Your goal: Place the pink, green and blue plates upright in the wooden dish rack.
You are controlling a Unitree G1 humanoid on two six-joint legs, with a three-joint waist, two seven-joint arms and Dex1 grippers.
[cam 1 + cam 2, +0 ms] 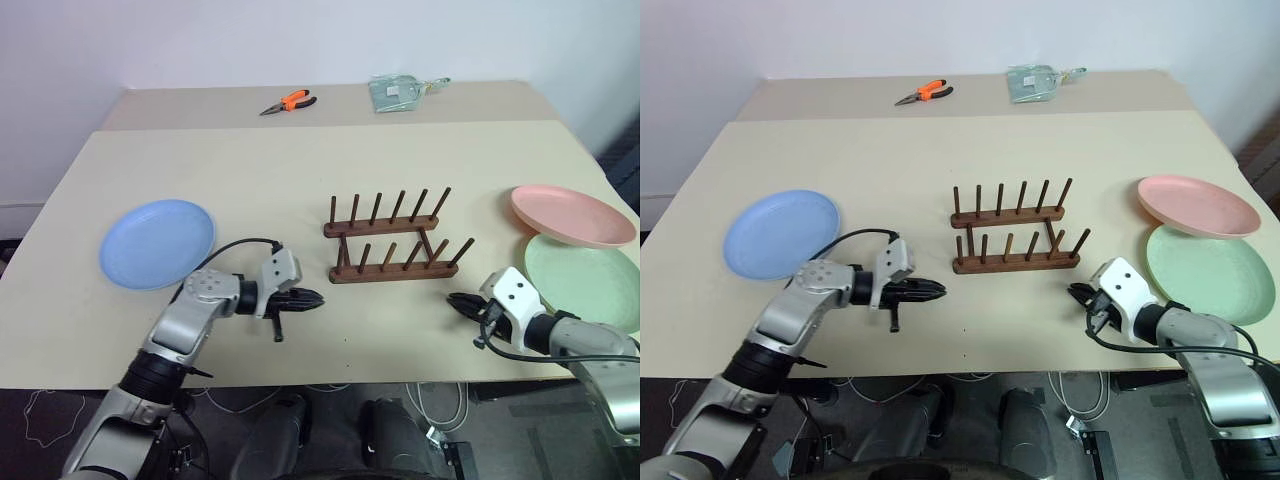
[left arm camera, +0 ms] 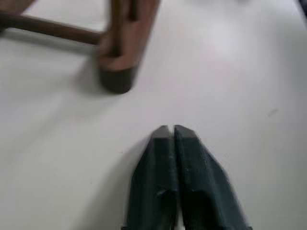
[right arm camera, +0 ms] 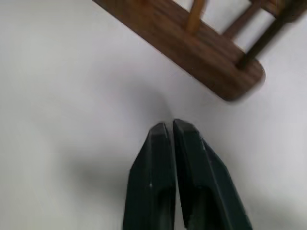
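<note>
The wooden dish rack (image 1: 386, 252) sits at a slant toward the table's front edge, so the robot's left gripper and right gripper should first push its near rail (image 1: 394, 272) back and square.
The wooden dish rack (image 1: 390, 240) stands empty at the table's middle, two dark rails with rows of upright pegs. The blue plate (image 1: 157, 243) lies flat at the left. At the right the pink plate (image 1: 570, 214) lies tilted, its near side propped on the far rim of the green plate (image 1: 585, 279). My left gripper (image 1: 316, 298) is shut and empty, hovering just left of the rack's near rail end (image 2: 117, 72). My right gripper (image 1: 454, 300) is shut and empty, just right of the rack's near rail end (image 3: 225, 72), left of the green plate.
Orange-handled pliers (image 1: 290, 102) and a teal dustpan (image 1: 400, 92) lie on the second table at the back. The table's front edge (image 1: 330, 375) runs just under both arms. Bare tabletop lies between the blue plate and the rack.
</note>
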